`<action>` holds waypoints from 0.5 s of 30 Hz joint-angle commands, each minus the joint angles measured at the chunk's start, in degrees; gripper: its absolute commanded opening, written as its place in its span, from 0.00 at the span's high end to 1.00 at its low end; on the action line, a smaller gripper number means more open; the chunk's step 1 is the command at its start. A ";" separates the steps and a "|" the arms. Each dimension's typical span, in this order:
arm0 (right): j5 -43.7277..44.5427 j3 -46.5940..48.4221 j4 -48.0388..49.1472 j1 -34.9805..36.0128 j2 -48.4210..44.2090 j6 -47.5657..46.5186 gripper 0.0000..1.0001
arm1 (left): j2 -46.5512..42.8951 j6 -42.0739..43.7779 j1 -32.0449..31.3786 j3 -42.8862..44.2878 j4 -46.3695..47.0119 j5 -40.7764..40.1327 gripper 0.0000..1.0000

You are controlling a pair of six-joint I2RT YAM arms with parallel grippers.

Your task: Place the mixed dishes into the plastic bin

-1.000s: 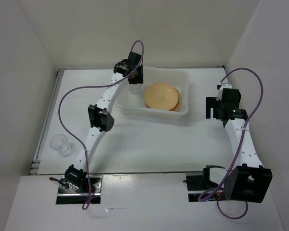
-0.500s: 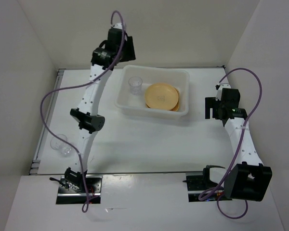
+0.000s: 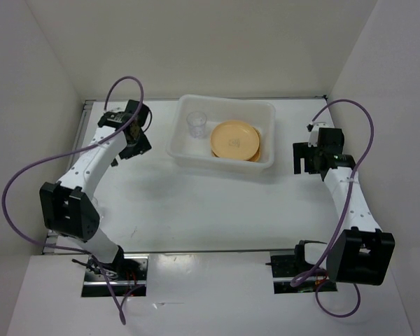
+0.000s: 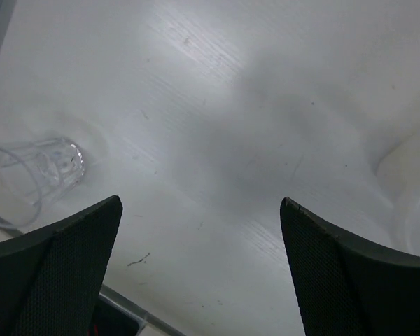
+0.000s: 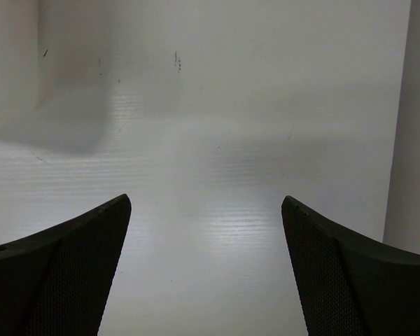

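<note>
The clear cup point(image 4: 52, 168) outside the bin stands free with its rim up, so the robot's left gripper should go on moving open toward the cup's rim point(image 4: 38, 187) until its fingers are on both sides of it before it closes.
The translucent white plastic bin point(image 3: 222, 163) sits at the back centre of the table. In it lie stacked round tan plates point(image 3: 234, 139) and an upright clear cup point(image 3: 197, 124). My left gripper point(image 3: 141, 143) is open and empty, over the table just left of the bin. In the left wrist view point(image 4: 199, 203) its fingers stand wide apart, and another clear cup point(image 4: 54, 162) stands on the table ahead to the left. That cup is hidden behind the left arm in the top view. My right gripper point(image 3: 304, 158) is open and empty right of the bin, over bare table point(image 5: 206, 199).
White walls enclose the table at the back and on both sides. A metal rail point(image 3: 68, 175) runs along the left edge. The left arm's elbow point(image 3: 70, 210) hangs over the table's front left. A purple cable loops off each arm.
My left gripper has left the cup standing in the bin, risen, then swung left over the table beside the bin. The right arm has barely moved.
</note>
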 commanded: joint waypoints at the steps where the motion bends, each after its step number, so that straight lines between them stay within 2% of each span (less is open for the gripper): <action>1: -0.61 0.37 0.90 0.55 1.13 -0.64 0.08 | -6.42 -10.40 -0.20 -3.43 -1.73 -5.19 0.00; 5: -1.14 0.37 0.90 0.55 1.76 -0.64 0.08 | -10.45 -15.61 4.45 -11.08 -2.54 -5.20 0.00; 7: -1.14 0.37 0.90 0.55 1.76 -0.64 0.08 | -13.35 -16.15 8.21 -14.33 0.09 -3.01 0.00; 12: -1.14 0.37 0.90 0.55 2.28 -0.64 0.09 | -19.93 -11.78 20.52 -26.18 5.61 3.13 0.00; 15: -1.14 0.37 0.90 0.55 2.81 -0.64 0.09 | -21.36 -9.30 26.33 -29.45 8.08 4.29 0.00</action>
